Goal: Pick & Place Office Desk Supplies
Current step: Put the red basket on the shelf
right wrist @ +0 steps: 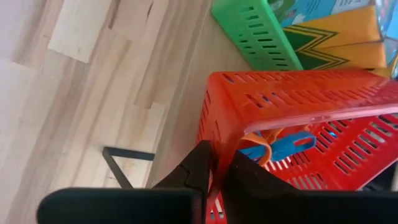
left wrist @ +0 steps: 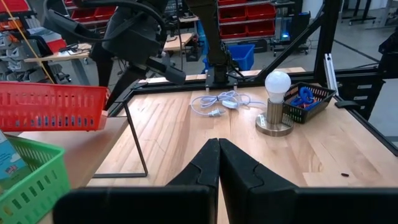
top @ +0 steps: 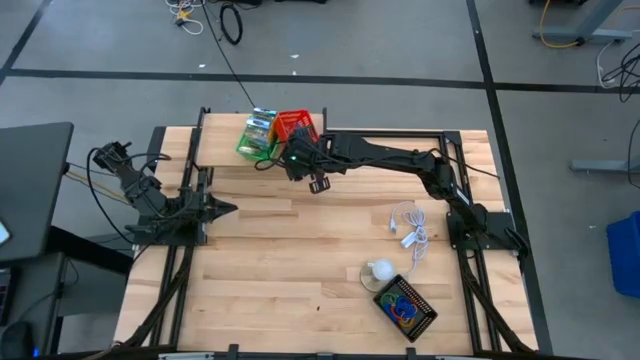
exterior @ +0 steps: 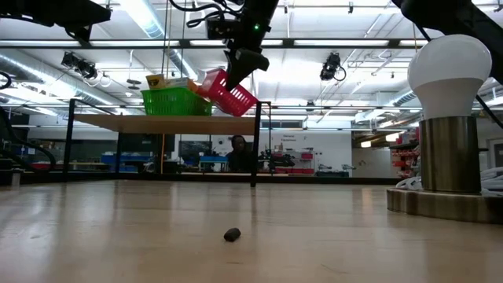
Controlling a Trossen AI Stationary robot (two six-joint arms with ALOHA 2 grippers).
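Note:
My right gripper should set the red basket [exterior: 233, 93] flat, as it slants at the shelf's end, and then push its outer side [exterior: 247, 106] toward the green basket.
A red mesh basket [top: 297, 127] sits tilted over the raised wooden shelf [exterior: 165, 122] at the table's far edge, with blue and orange loops [right wrist: 280, 146] inside. Beside it a green basket [top: 258, 137] rests on the shelf and holds yellow and green printed packets [right wrist: 336, 28]. My right gripper [right wrist: 219, 165] is shut on the red basket's wall. My left gripper [left wrist: 218, 149] waits shut, holding nothing, above the table's left side [top: 228, 208]. My right gripper pinches the red basket's side wall [right wrist: 214, 134] at its rim, one finger outside and one inside. The fingers slant down from the table's right side. The basket [exterior: 229, 92] is tilted; whether its lower corner touches the shelf I cannot tell.
A white bulb on a metal base [top: 380, 270] stands near the right front, with a white cord [top: 410, 225] behind it. A black mesh basket [top: 405, 307] holding coloured loops lies next to it. A small dark piece [exterior: 232, 234] lies on the bare wood mid-table.

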